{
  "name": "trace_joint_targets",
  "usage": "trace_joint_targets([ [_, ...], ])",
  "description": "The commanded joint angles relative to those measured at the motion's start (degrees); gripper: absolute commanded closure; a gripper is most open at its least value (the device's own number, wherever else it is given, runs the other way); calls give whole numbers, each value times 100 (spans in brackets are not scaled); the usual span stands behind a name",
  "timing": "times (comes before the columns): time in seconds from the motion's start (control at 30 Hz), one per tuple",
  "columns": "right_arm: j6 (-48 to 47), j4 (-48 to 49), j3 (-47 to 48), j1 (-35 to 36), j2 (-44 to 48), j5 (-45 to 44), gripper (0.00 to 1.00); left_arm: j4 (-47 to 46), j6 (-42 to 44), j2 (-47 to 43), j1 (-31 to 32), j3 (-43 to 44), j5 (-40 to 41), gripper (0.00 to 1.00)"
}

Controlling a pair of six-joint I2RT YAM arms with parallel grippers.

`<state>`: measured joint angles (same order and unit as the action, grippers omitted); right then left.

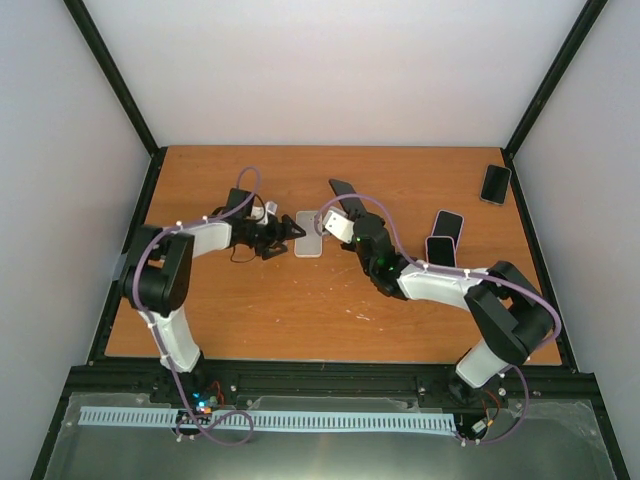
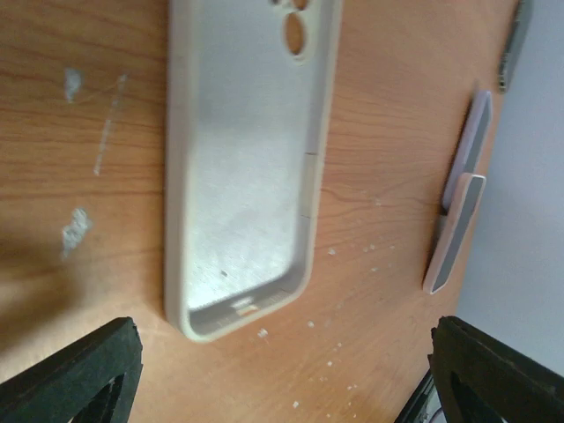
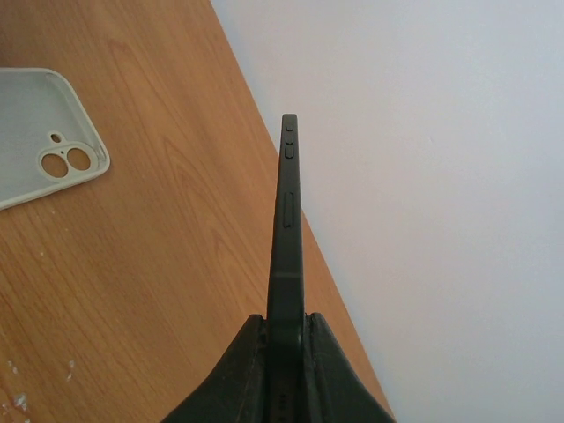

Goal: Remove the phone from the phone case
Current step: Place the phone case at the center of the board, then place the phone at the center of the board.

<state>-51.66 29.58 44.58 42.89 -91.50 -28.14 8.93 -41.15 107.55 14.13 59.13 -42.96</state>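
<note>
I can see that the dark phone's far end is clear of my right gripper. I should carry on moving my open left gripper toward the phone and close the fingers on its edge.
The pale phone case lies empty on the wooden table, its hollow side up, and shows close up in the left wrist view. My left gripper is at the case's left end, open, with its black fingers spread wide on either side and nothing between them. The dark phone is out of the case, held up off the table. My right gripper is shut on the phone's lower end. In the right wrist view the phone stands edge-on between the gripper fingers, and the case lies to the left.
Two more phones lie side by side on the right of the table, and another is in the far right corner. The pair also shows at the right of the left wrist view. White walls close the table in.
</note>
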Motion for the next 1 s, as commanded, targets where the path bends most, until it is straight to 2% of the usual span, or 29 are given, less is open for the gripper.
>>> trace_joint_targets([
  [0.0, -19, 93, 184, 59, 457, -65, 97, -469, -36, -968, -50, -208, 317, 9],
  [0.2, 87, -204, 200, 95, 823, 228, 97, -1191, -435, -1796, -60, -160, 186, 10],
  [0.33, -49, -287, 192, 176, 969, 239, 97, -1213, -766, -1865, -64, 159, 55, 9],
  [0.63, -1444, 1005, -80, 562, 797, -500, 97, -1571, -1581, -1550, -31, 426, -444, 8],
  [0.97, -2439, 2244, -142, 1111, 197, -932, 97, -2570, -2203, -1515, 94, 225, -739, 16],
])
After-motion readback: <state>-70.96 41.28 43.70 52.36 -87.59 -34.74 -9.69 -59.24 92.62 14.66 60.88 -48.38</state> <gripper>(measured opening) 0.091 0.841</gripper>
